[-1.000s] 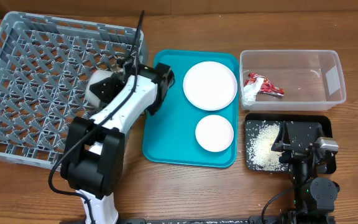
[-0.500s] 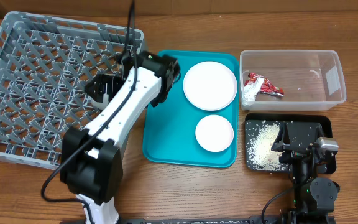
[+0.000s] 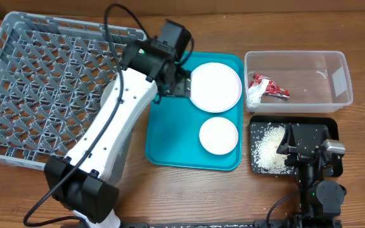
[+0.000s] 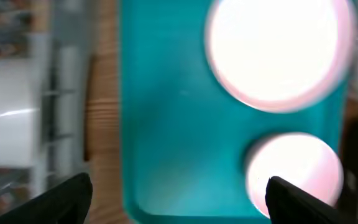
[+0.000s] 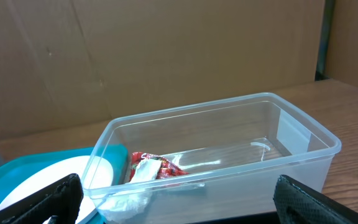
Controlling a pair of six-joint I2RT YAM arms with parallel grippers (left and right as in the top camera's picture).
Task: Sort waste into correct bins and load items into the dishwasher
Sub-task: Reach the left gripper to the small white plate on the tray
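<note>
The small white plate [image 3: 218, 135] will turn out to be a deep, empty bowl when the robot lifts it, because a dark shadow [image 4: 249, 153] hugs the plate's raised rim.
My left gripper [image 3: 182, 83] hangs open and empty over the upper left of the teal tray [image 3: 170, 136], just left of the large white plate [image 3: 215, 87]. A small white plate [image 3: 218, 135] lies nearer on the same tray. The left wrist view is blurred: both plates [image 4: 278, 50] [image 4: 294, 168] show on the tray [image 4: 166, 124], with a white cup [image 4: 5, 118] in the grey dish rack [image 3: 43, 82] at its left edge. My right gripper [image 3: 307, 130] stands open over the black tray, facing the clear bin [image 5: 229, 143] that holds a red wrapper [image 5: 157, 165].
The clear bin [image 3: 296, 77] at the back right also holds a white tissue [image 3: 255, 95]. A black tray [image 3: 258, 161] with spilled rice [image 3: 268, 145] sits in front of it. My left arm [image 3: 116, 126] stretches diagonally across the rack's right corner.
My left gripper opened and let go of the white cup in the rack. It then swung right over the teal tray. The right arm stayed still.
</note>
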